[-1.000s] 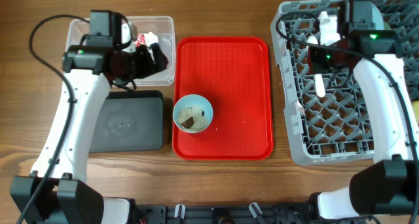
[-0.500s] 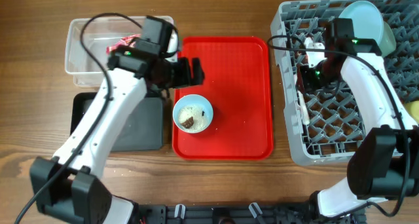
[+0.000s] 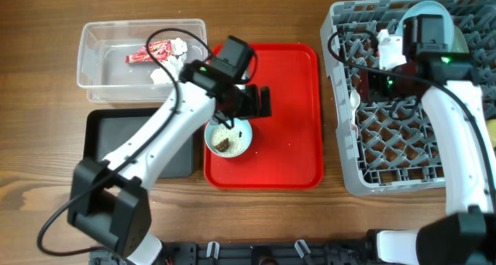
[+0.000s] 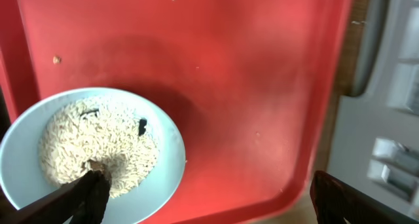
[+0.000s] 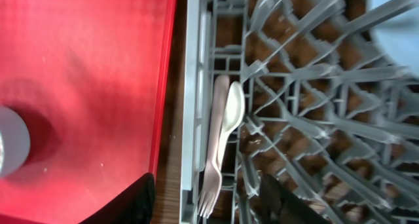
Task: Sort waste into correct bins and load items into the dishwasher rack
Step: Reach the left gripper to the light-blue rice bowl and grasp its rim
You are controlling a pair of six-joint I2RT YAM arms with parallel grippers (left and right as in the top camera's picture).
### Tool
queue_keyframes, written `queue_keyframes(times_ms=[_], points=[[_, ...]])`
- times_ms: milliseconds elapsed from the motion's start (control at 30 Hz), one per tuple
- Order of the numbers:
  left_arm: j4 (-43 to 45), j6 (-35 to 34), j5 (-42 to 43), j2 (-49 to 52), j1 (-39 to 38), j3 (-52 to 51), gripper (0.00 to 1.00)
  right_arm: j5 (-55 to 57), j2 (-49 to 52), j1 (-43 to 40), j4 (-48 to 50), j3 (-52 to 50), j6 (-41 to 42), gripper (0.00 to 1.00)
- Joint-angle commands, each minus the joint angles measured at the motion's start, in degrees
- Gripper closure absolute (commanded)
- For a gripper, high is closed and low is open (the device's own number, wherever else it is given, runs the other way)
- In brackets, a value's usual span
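Grains and brown scraps (image 3: 228,140) are in the light blue bowl. My left gripper should take hold of the bowl's rim and empty the bowl into the black tray (image 3: 110,129) before putting the bowl in the rack.
A light blue bowl (image 3: 229,136) with rice-like grains and brown scraps (image 4: 98,142) stands on the red tray. My left gripper (image 3: 258,102) is open just above it; in the left wrist view (image 4: 209,207) one finger hangs over the grains and the other beyond the tray's edge. A red wrapper (image 3: 158,51) and white tissue (image 3: 164,71) lie in the clear tub (image 3: 101,83). The black tray (image 3: 139,145) is in front of it. My right gripper (image 3: 370,80) is open over the grey rack (image 3: 387,168), straddling a white fork (image 5: 212,165) and spoon (image 5: 233,112).
The red tray (image 3: 291,118) fills the middle of the table. A pale blue round dish (image 3: 432,18) stands at the rack's far side, partly hidden by my right arm. A yellow cup (image 3: 491,130) shows at the right edge. Wood shows between tray and rack.
My left arm swung right from the clear tub to above the bowl on the red tray. The wrapper and tissue now lie uncovered in the tub. My right arm shifted over the rack.
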Motion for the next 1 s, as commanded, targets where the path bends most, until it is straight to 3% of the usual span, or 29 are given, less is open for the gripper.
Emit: queue_keyframes(times_ms=[0,200,367,567,667,700,967], points=[[0.2,-9.1,-8.3,4.0,-3.9,-0.1,0.00,2.1,-1.1,0.2,-0.1,1.1,2.4,0.46],[3.6,-11.6,-9.4,9.2,-7.6,-0.1,0.07,2.1,-1.0,0.2,0.0,1.1,2.5,0.46],[6.4,-11.6,-9.8,12.6,-9.4,-0.1,0.29,2.1,-1.0,0.2,-0.1,1.1,2.5,0.46],[6.6,-11.6,-9.9,15.4,-9.6,-0.1,0.33,2.1,-1.0,0.2,-0.1,1.1,2.5,0.46],[6.6,-11.6,-10.1,16.0,-9.7,-0.1,0.49,2.1,-1.0,0.2,-0.1,1.1,2.5,0.46],[6.4,-11.6,-10.1,16.1,-9.6,-0.1,0.59,2.1,-1.0,0.2,-0.1,1.1,2.5,0.46],[6.4,-11.6,-10.1,16.1,-9.6,-0.1,0.89,2.1,-1.0,0.2,-0.3,1.1,2.5,0.46]])
